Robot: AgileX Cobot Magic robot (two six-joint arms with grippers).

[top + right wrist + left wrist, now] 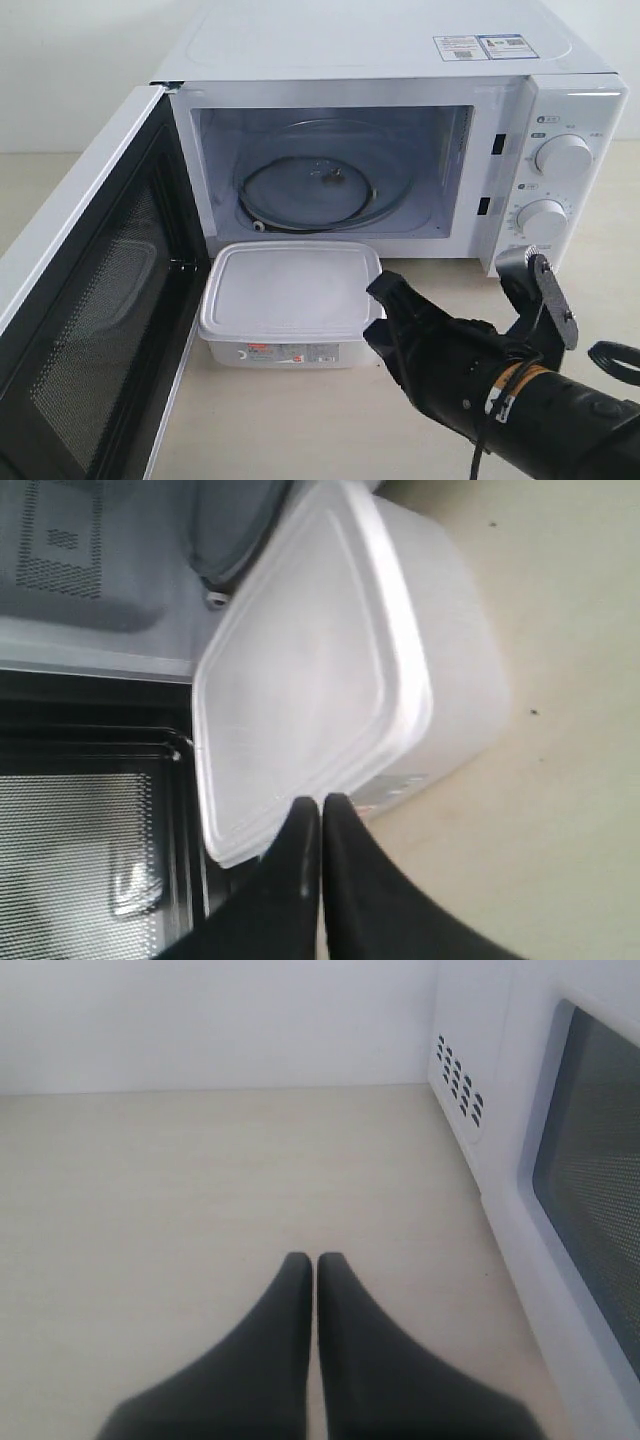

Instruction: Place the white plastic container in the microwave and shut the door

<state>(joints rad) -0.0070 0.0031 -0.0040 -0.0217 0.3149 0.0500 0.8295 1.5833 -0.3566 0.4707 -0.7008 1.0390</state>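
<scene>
The white plastic container is close up against the microwave's front (298, 246), so next I grab its rim on the knob side (378, 272) with my right gripper and drag the container clear first.
The white plastic container (290, 295) (330, 670) sits lidded on the table, right in front of the open microwave (400, 60), its red-and-white label facing forward. The door (90, 310) is swung wide to the left, and the glass turntable (305, 185) inside is bare. My right gripper (383, 300) (322, 805) is shut with nothing in it, its tips at the container's front right corner; whether they touch it I cannot tell. My left gripper (315, 1260) is shut and empty over bare table, beside the door's outer mesh window (590, 1160). It does not show in the exterior view.
Two round knobs (562, 155) (542, 220) sit on the microwave's right panel, just behind my right arm. Pale tabletop (300, 420) stretches in front of the container. The door's black inner frame (80, 850) lies close to the container's left side.
</scene>
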